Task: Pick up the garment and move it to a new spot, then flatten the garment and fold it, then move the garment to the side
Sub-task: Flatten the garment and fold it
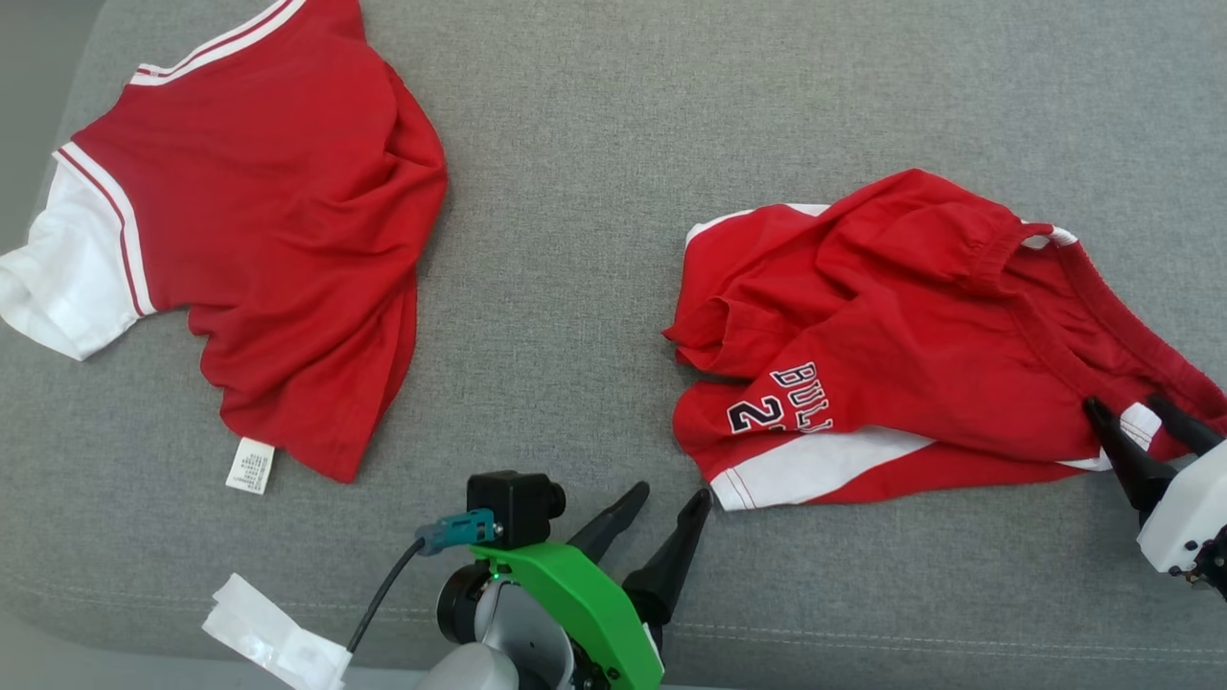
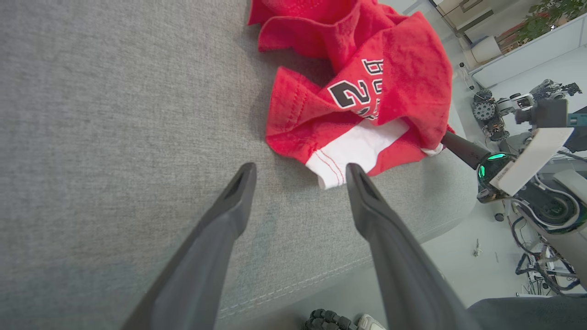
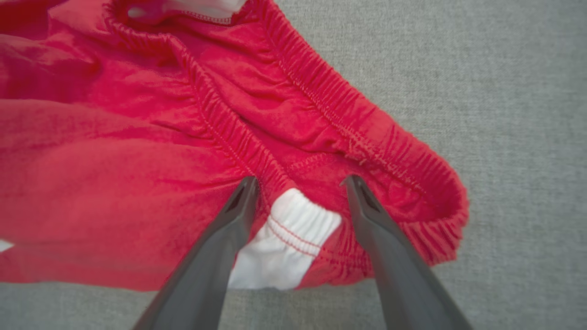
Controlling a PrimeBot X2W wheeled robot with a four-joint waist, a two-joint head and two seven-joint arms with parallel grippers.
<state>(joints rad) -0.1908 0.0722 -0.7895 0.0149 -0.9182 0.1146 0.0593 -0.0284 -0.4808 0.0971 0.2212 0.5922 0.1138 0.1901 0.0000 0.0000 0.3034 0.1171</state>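
My gripper will carry the waistband across, and the shorts [image 1: 897, 316] will then fold over and bring up their hidden back, because red cloth [image 1: 920, 473] shows past the white stripe.
The garment is a crumpled pair of red shorts [image 1: 920, 335] with white side stripes and a black and white print, lying on the grey cushion [image 1: 575, 192] at the right. My right gripper [image 1: 1123, 407] stands open over the shorts' near right corner. In the right wrist view its fingers straddle the elastic waistband [image 3: 321, 91] and a white stripe patch [image 3: 293, 229], with the right gripper [image 3: 300, 181] not closed on the cloth. My left gripper [image 1: 669, 496] is open just short of the shorts' white hem corner [image 2: 330, 167]. The left gripper [image 2: 300, 169] holds nothing, and the shorts [image 2: 367, 68] lie ahead of it.
A red shirt [image 1: 268, 220] with white sleeves and a white label [image 1: 249, 467] lies spread at the left. The cushion's stitched front edge [image 1: 863, 637] runs just behind both grippers. Beyond that edge the left wrist view shows floor and robot gear [image 2: 541, 192].
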